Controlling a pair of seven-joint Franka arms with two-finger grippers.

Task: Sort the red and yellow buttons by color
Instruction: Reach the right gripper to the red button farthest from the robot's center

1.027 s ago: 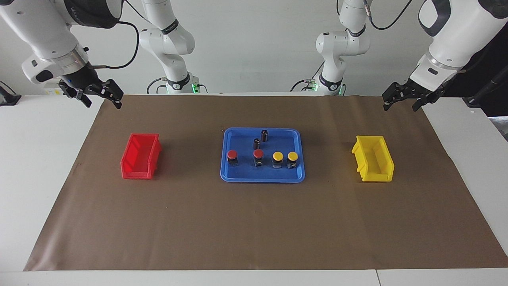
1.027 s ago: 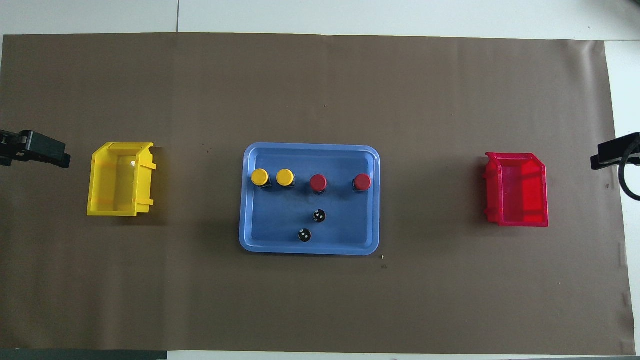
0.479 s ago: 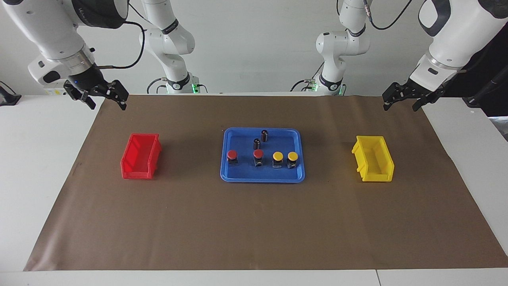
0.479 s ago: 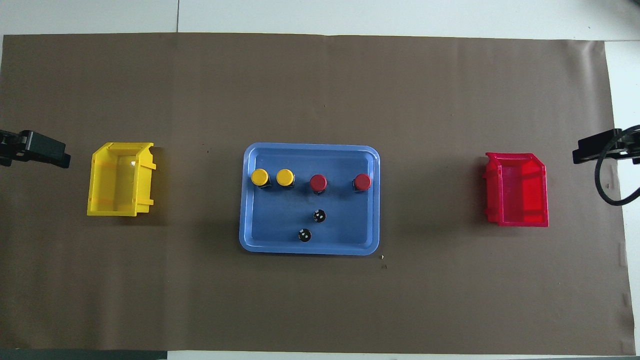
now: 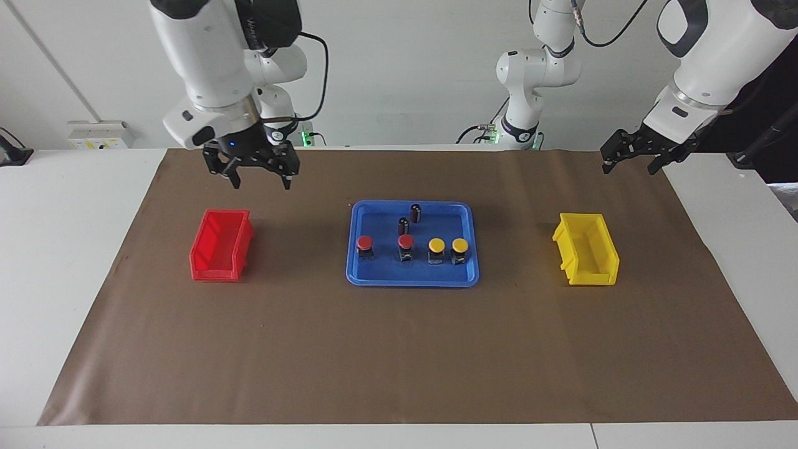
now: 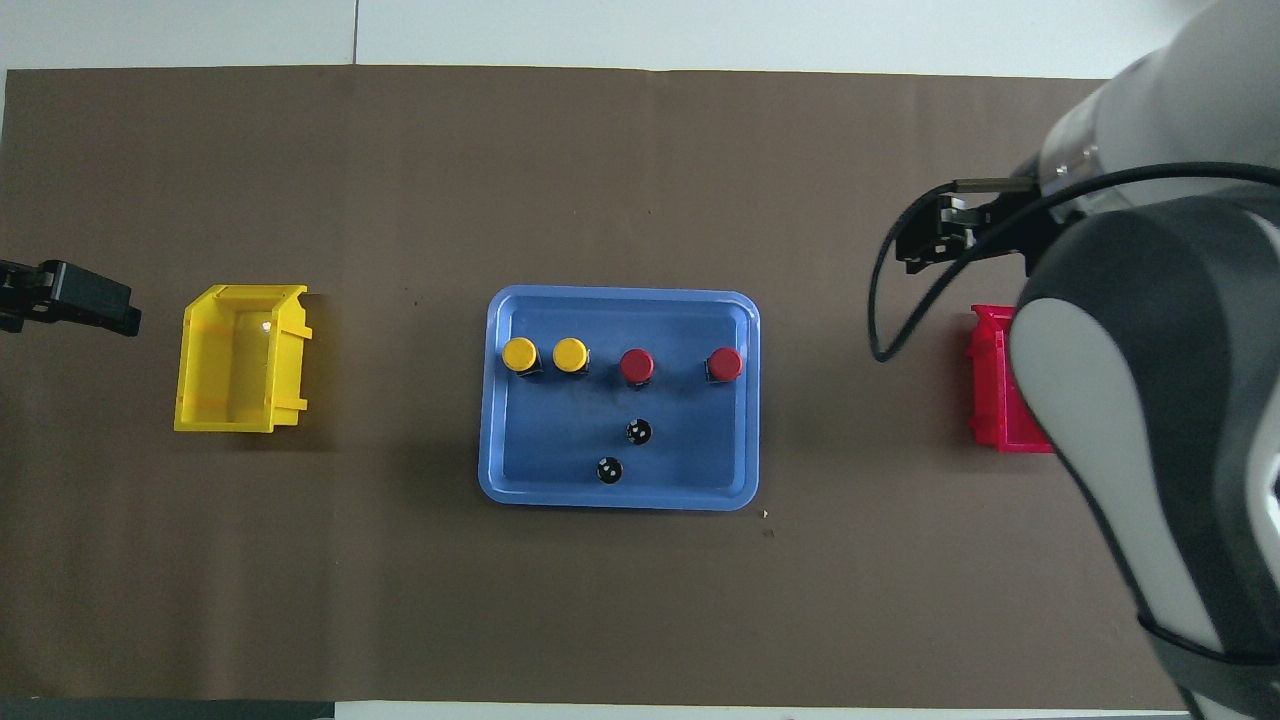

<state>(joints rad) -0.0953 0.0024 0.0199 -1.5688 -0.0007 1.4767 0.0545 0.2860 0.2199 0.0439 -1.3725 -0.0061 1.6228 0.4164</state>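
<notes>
I can see the red button (image 6: 725, 365) nearest the red bin clear of its neighbours, so my right gripper should keep approaching it until its fingers surround the cap (image 5: 364, 243).
Two red buttons (image 5: 365, 241) (image 5: 406, 241) and two yellow buttons (image 5: 436, 244) (image 5: 459, 244) stand in a row in the blue tray (image 5: 411, 282). In the overhead view the reds (image 6: 636, 365) (image 6: 724, 363) are toward the right arm's end and the yellows (image 6: 520, 354) (image 6: 570, 354) toward the left arm's end. My right gripper (image 5: 261, 183) is open and empty, raised over the mat between the red bin (image 5: 221, 244) and the tray; it also shows in the overhead view (image 6: 920, 245). My left gripper (image 5: 628, 167) is open and empty, waiting over the mat's edge by the yellow bin (image 5: 586, 248).
Two dark capless cylinders (image 5: 415, 212) (image 5: 403, 225) stand in the tray, nearer to the robots than the buttons. In the overhead view the right arm covers much of the red bin (image 6: 990, 400). The yellow bin (image 6: 240, 358) is empty. Brown mat (image 5: 399, 355) covers the table.
My right arm has swung in from the table's end, past the red bin, toward the tray. The left arm, the buttons and the bins have not moved.
</notes>
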